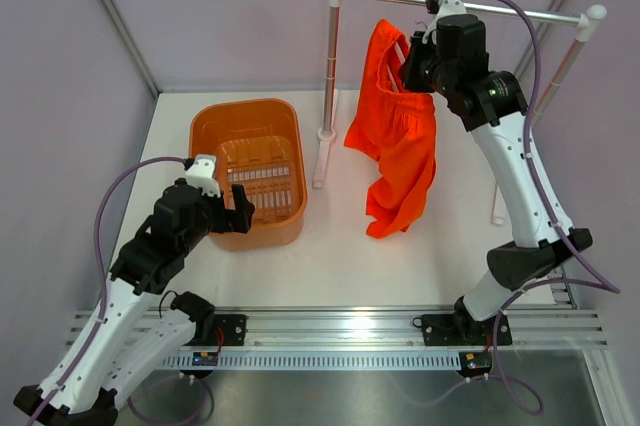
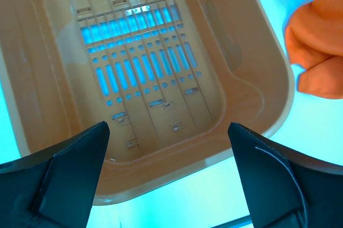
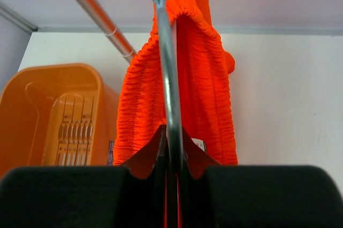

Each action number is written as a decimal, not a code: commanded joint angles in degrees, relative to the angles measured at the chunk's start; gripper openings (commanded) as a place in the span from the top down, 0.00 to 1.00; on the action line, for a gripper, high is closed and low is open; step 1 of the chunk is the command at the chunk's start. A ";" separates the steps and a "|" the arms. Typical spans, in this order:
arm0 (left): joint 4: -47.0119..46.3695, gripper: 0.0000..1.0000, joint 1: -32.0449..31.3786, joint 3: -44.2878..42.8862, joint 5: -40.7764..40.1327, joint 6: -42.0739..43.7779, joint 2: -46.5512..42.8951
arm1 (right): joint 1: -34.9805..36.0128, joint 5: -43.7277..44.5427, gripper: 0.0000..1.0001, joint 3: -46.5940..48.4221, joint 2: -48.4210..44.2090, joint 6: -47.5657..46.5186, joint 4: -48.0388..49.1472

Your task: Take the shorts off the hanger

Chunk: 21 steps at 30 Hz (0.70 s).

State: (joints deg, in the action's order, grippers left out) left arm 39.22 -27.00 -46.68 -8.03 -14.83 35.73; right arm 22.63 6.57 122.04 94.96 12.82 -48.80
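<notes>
I should keep moving my left gripper toward the waistband's far end point(image 1: 387, 34) and close it on the waistband's edge, because that end is free and my right gripper is shut on the hanger point(image 3: 168, 62).
The bright red-orange shorts point(image 1: 400, 136) hang limp below the rail, their elastic waistband draped over the thin hanger point(image 1: 401, 49). In the right wrist view the hanger point(image 3: 170, 78) rises as a slim pale rod straight out of my right gripper point(image 3: 172, 147), which is shut on it, with the shorts point(image 3: 203, 78) gathered on both sides. From above, my right gripper point(image 1: 415, 64) sits just right of the waistband, under the rail. My left gripper point(image 1: 238, 208) is open over the basket's near end, holding nothing. In its wrist view, the left gripper point(image 2: 169, 147) has a fold of the shorts point(image 2: 316, 40) at upper right.
An orange plastic basket point(image 1: 215, 126) with a slotted floor stands at the left, seen also from both wrists as the basket point(image 2: 268, 78) and the basket point(image 3: 32, 78). A silver rail point(image 1: 470, 4) on metal posts with white fittings point(image 1: 328, 76) spans the back. White walls enclose the table.
</notes>
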 commanded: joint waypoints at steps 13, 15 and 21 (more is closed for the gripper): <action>-7.41 0.01 -11.36 -21.51 4.45 -3.80 10.75 | 10.40 -1.21 1.00 -25.87 -24.63 -1.39 7.04; -7.75 0.01 -16.30 -26.85 -2.38 -3.45 16.36 | 12.08 0.72 1.00 -29.90 -27.96 -0.78 7.83; -7.14 0.01 -29.94 -39.70 -16.29 -3.19 30.96 | 15.60 4.41 1.00 -36.69 -32.38 0.45 8.72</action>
State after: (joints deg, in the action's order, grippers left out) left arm 33.36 -54.04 -82.08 -13.93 -17.85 61.82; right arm 36.77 7.16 86.39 64.62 12.64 -46.13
